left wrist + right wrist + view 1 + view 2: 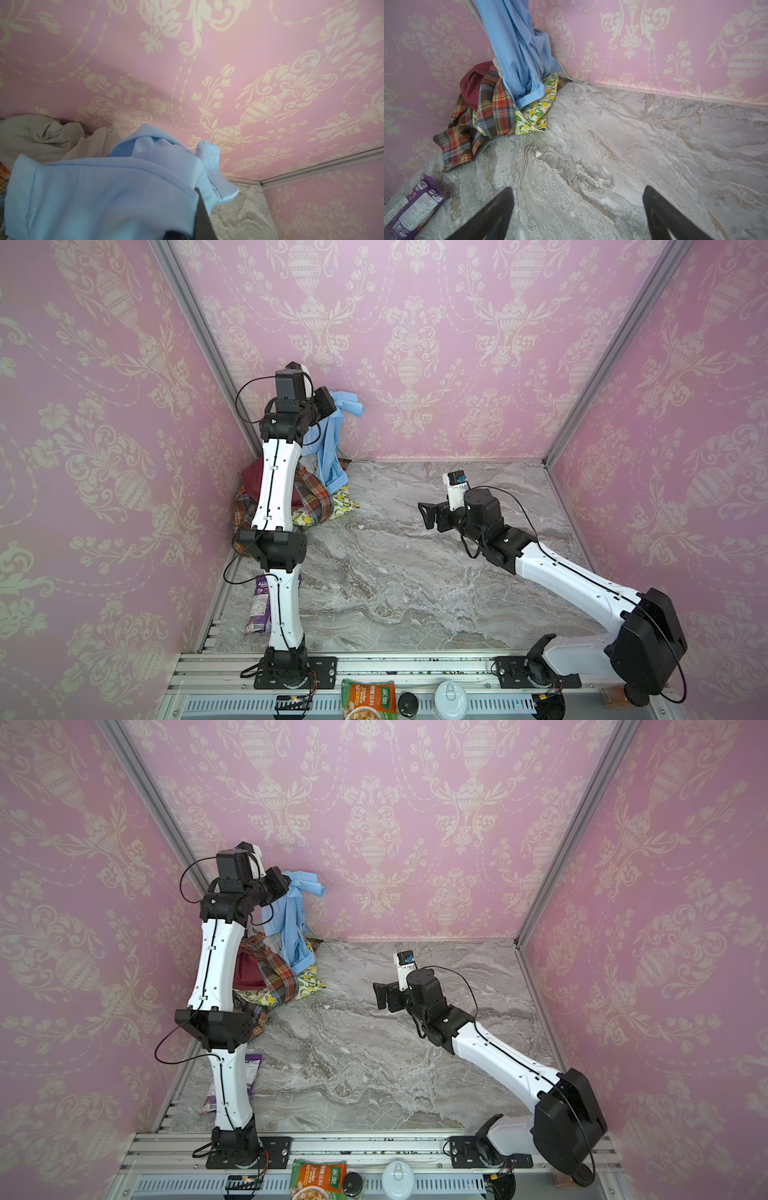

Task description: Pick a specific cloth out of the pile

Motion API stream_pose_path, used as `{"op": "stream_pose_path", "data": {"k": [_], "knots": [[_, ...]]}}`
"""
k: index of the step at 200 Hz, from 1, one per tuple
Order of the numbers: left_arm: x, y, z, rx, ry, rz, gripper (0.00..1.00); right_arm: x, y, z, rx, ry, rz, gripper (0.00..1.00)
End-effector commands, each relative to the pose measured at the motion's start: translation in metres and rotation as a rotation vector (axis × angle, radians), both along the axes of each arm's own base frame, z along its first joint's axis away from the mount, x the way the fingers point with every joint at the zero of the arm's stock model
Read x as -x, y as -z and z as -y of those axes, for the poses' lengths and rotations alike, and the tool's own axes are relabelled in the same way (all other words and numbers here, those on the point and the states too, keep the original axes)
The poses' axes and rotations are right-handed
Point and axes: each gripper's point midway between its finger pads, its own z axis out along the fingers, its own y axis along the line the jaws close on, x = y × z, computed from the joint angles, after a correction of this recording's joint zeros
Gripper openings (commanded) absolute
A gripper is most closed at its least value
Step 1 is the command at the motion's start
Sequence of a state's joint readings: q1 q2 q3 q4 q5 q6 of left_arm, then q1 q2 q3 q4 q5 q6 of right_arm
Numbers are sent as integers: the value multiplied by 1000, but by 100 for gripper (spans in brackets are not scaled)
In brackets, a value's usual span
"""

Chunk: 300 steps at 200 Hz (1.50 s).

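The blue cloth's lower end point(329, 468) hangs in front of the pile, so the robot's open right gripper keeps moving toward the blue cloth's hem point(336, 484) until its fingers are on both sides of the fabric.
The cloth point(332, 439) point(293, 923) is a light sky-blue shirt hanging high in the back left corner. Its lower end still touches the pile point(311, 497) point(274, 977) of plaid, dark red and lemon-print fabric. My left gripper point(332, 404) point(286, 882) is raised above the pile and shut on the cloth's top. In the left wrist view the blue fabric point(104, 187) bunches over my left gripper point(195, 191). My right gripper point(428, 516) point(380, 996) point(577, 188) stands open and empty over the marble table, facing the pile point(492, 104) and the cloth point(517, 52).
A purple snack packet point(259, 610) point(415, 209) lies by the left wall near the front. A grey garment point(31, 133) sits behind the cloth. Pink patterned walls close three sides. A noodle packet point(368, 699) and a white lid point(451, 699) rest beyond the front rail.
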<state>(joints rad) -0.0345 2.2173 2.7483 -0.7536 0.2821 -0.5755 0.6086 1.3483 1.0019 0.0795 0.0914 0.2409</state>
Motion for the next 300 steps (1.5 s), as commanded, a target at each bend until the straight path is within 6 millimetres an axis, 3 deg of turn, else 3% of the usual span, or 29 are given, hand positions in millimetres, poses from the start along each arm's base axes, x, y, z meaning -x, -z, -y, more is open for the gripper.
{"op": "stream_pose_path", "data": {"k": [1,36,82,116,147,182,210,240,283,291,300], "knots": [[37,-102,9,71,49,263,0,-8,-29,-14,-32,-55,86,98],[55,-135,13,110,76,344,0,-17,-53,-40,-130,-138,169,99],[81,-176,18,178,116,441,0,-37,-81,-100,-195,-241,270,100],[100,-198,25,232,164,485,0,-63,-60,-146,-243,-275,255,100],[113,-205,29,240,193,489,0,-95,-15,-183,-302,-242,196,100],[126,-212,36,241,227,498,0,-121,14,-217,-379,-204,192,100],[135,-217,42,245,252,503,0,-136,20,-244,-456,-219,208,100],[137,-206,58,236,285,460,0,-143,26,-270,-483,-234,218,100],[143,-193,76,225,322,418,0,-167,31,-285,-502,-162,235,100],[145,-194,77,223,328,416,0,-171,32,-287,-495,-146,234,96],[148,-193,76,217,324,414,0,-177,29,-286,-482,-119,240,83]]}}
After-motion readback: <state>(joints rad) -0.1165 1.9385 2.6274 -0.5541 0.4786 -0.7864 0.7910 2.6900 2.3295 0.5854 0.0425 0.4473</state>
